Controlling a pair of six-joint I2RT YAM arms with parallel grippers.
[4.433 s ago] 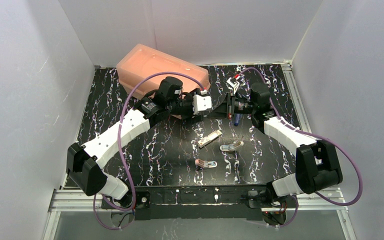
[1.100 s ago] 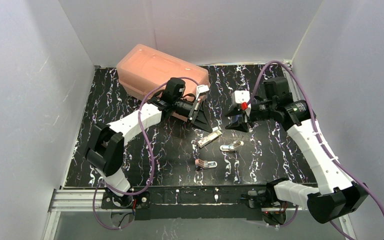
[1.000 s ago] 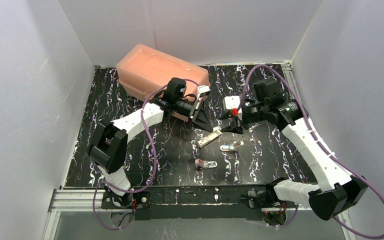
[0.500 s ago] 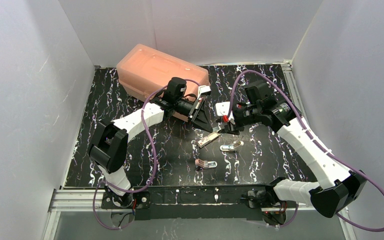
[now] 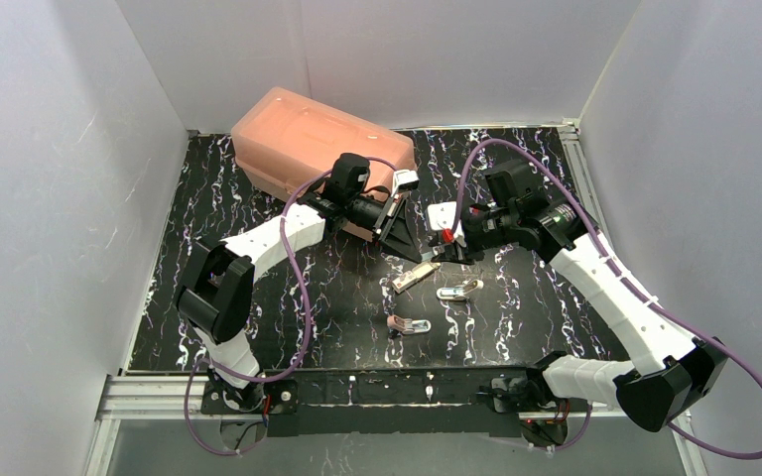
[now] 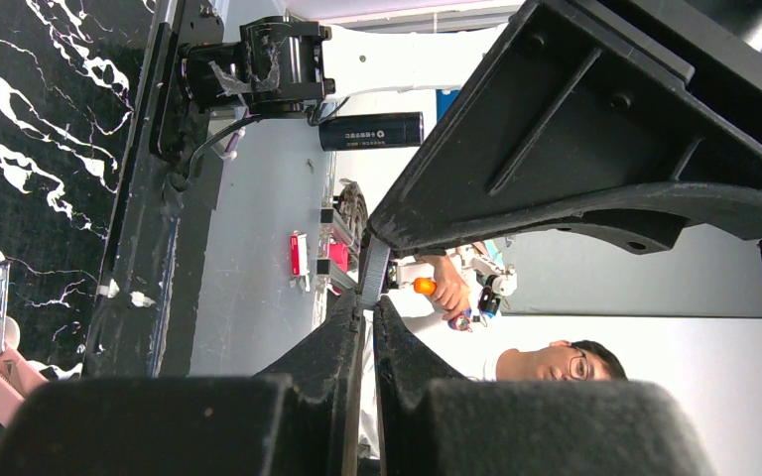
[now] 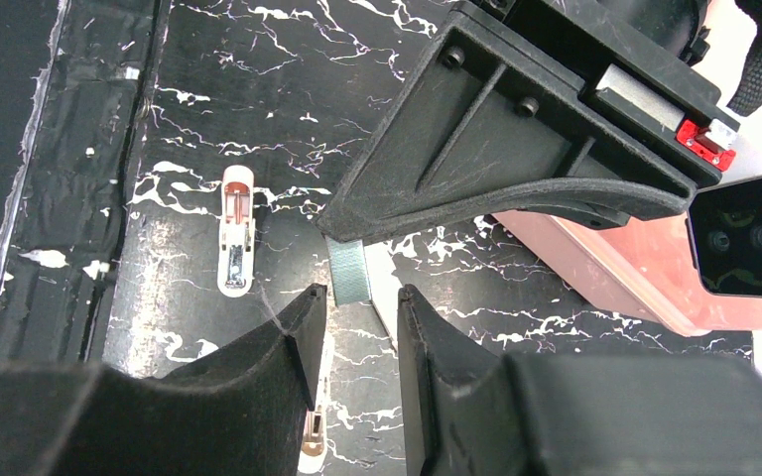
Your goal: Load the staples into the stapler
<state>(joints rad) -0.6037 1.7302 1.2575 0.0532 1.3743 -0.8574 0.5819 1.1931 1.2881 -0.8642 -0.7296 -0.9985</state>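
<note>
The staples' loose end (image 7: 351, 286) is in my right gripper's open fingers. My right gripper should take the staples from my left gripper before it loads the front stapler (image 5: 411, 325).
My left gripper (image 5: 417, 254) is shut on a thin grey-green strip of staples (image 7: 349, 270), whose end sticks out past the fingertips (image 6: 375, 278). My right gripper (image 7: 361, 295) faces it tip to tip over the table's middle (image 5: 439, 255). Its jaws stand open on either side of the strip's free end and do not touch it. Two small staplers and a small white box lie on the black marbled table below: the box (image 5: 415, 276) right under the grippers, one (image 5: 459, 291) stapler to its right, and one (image 5: 409, 325) nearer the front.
A large pink translucent box (image 5: 317, 139) stands at the back left, just behind the left wrist. White walls enclose the table on three sides. In the right wrist view one stapler (image 7: 235, 233) lies to the left of the fingers.
The right arm swung right and then back left until its fingertips met the left gripper's tip, and its jaws widened. The left gripper has moved and closed on the strip.
</note>
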